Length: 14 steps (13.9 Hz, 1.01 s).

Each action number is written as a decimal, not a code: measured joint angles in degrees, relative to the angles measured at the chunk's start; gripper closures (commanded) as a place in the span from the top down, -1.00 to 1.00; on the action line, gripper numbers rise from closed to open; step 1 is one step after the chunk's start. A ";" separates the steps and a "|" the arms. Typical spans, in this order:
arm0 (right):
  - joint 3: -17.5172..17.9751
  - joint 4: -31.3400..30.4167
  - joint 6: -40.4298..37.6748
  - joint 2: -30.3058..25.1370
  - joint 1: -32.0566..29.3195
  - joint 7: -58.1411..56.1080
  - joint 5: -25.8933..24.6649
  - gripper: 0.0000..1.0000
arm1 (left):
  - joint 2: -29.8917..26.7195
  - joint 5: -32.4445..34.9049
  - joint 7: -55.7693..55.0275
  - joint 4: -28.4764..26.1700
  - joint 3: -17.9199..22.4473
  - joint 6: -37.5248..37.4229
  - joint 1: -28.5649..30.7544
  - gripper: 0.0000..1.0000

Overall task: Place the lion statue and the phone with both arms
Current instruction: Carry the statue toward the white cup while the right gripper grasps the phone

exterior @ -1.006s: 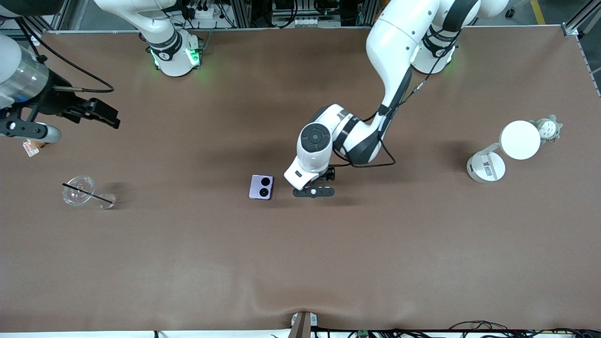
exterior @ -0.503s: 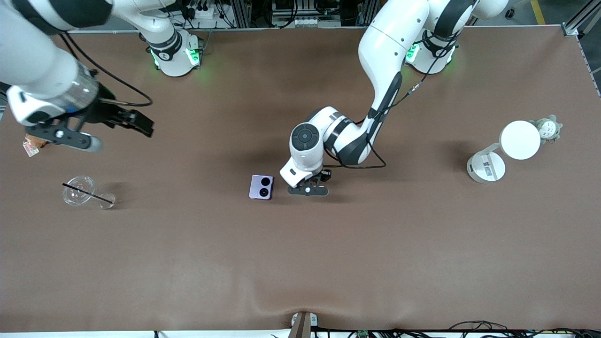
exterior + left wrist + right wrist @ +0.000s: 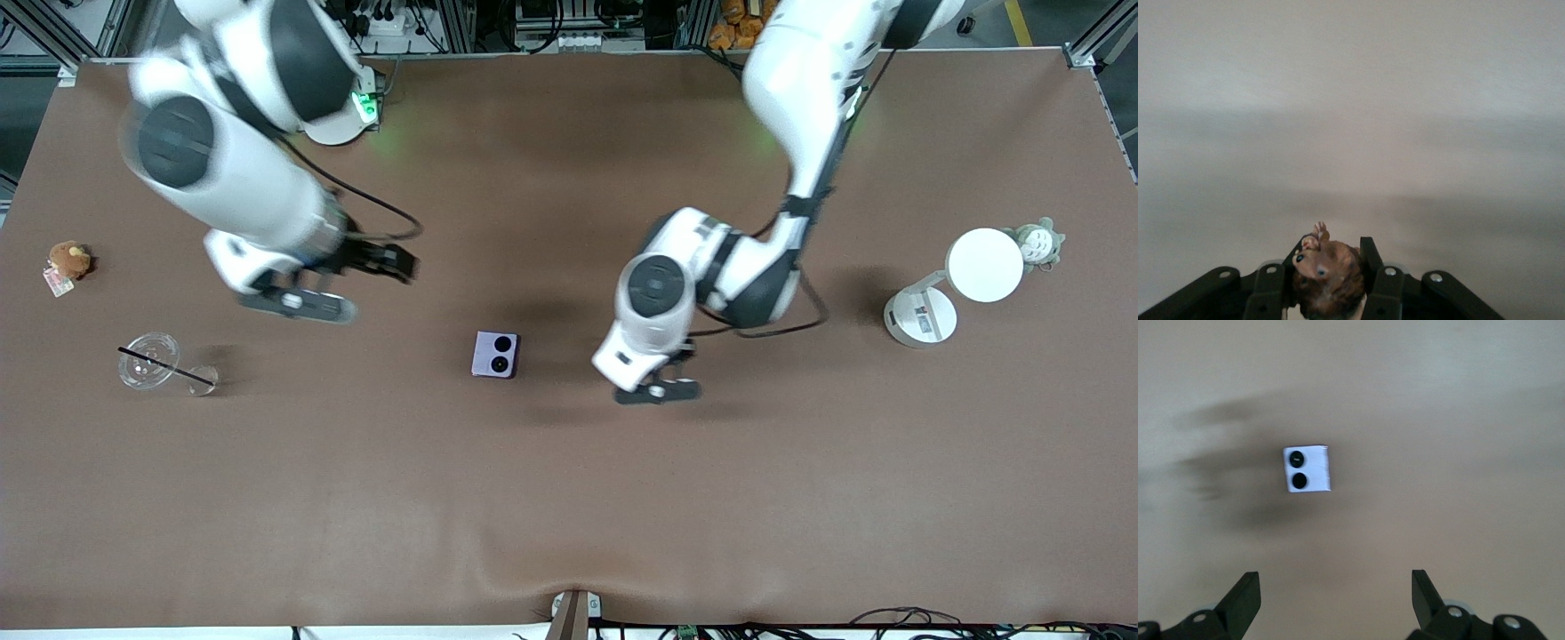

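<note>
I should move my left gripper, which has the lion statue [image 3: 1328,275] between its fingers, on to the open table [image 3: 843,322] beside the white round lamp before it lets go at the table's surface.
The phone [image 3: 495,354], pale lavender with two black camera circles, lies flat near the middle of the table; it also shows in the right wrist view [image 3: 1307,469]. My right gripper [image 3: 402,264] is open and empty in the air, over the table between the phone and the right arm's end; its fingers [image 3: 1245,600] stand wide apart. My left gripper [image 3: 673,363] hangs over the table beside the phone, toward the left arm's end. It is shut on the lion statue [image 3: 1328,273], a small brown-orange figurine. The lion is hidden under the hand in the front view.
A rounder brown plush toy with a tag [image 3: 68,260] and a clear cup with a black straw [image 3: 151,360] lie at the right arm's end. A white round lamp [image 3: 933,302] and a grey plush [image 3: 1036,242] stand at the left arm's end.
My right arm has swung from its end of the table toward the phone. My left gripper has moved away from the phone, toward the left arm's end, with the lion in it.
</note>
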 measured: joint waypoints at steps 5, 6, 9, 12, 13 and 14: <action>-0.05 -0.07 14.23 11.96 6.42 0.05 -0.67 1.00 | -4.08 0.10 10.64 -6.71 0.09 0.13 8.89 -1.00; -0.05 -0.04 16.55 14.09 7.32 0.05 -1.45 1.00 | -6.07 0.25 13.14 -9.87 0.13 0.89 11.08 -1.00; -0.13 0.15 21.35 18.98 8.75 0.06 -2.79 1.00 | -13.22 0.81 18.20 -22.06 0.13 8.51 16.68 -1.00; -0.64 0.18 21.83 21.33 8.75 0.07 -3.80 1.00 | -18.98 1.11 24.60 -33.56 0.06 16.24 22.49 -1.00; -0.91 0.17 21.82 22.03 8.70 0.24 -3.81 1.00 | -20.80 1.12 26.70 -37.66 0.02 18.56 24.53 -1.00; -1.17 0.16 21.86 22.78 8.61 0.76 -3.81 1.00 | -22.60 1.12 28.35 -41.69 -0.08 20.61 26.01 -1.00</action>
